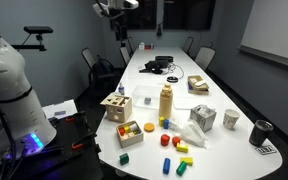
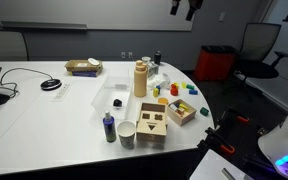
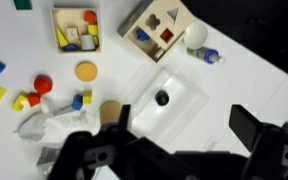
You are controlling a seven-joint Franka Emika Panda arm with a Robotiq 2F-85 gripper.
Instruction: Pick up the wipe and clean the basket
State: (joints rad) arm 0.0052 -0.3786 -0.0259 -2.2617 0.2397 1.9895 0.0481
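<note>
My gripper is moving high past the tan bottle and should go on before its open fingers close on the folds, because the wipe's crumpled folds (image 1: 193, 133) lie open from above.
The wipe is a crumpled white cloth on the white table, seen in both exterior views (image 1: 191, 135) (image 2: 161, 76) and at the lower left of the wrist view (image 3: 42, 126). A low brown cardboard box with a white item on top is farther along the table (image 1: 199, 85) (image 2: 82, 67); it is out of the wrist view. My gripper hangs high above the table in both exterior views (image 1: 117, 10) (image 2: 184, 7). In the wrist view it (image 3: 181, 125) is open and empty, over a clear plastic container (image 3: 174, 100).
A tan bottle (image 1: 166, 102) stands next to the wipe. A wooden shape-sorter box (image 3: 156, 30), a wooden tray of blocks (image 3: 74, 28), loose coloured blocks (image 3: 24, 98), a white mug (image 3: 195, 37) and a small blue bottle (image 3: 212, 56) lie around. Cables (image 1: 156, 66) lie farther back.
</note>
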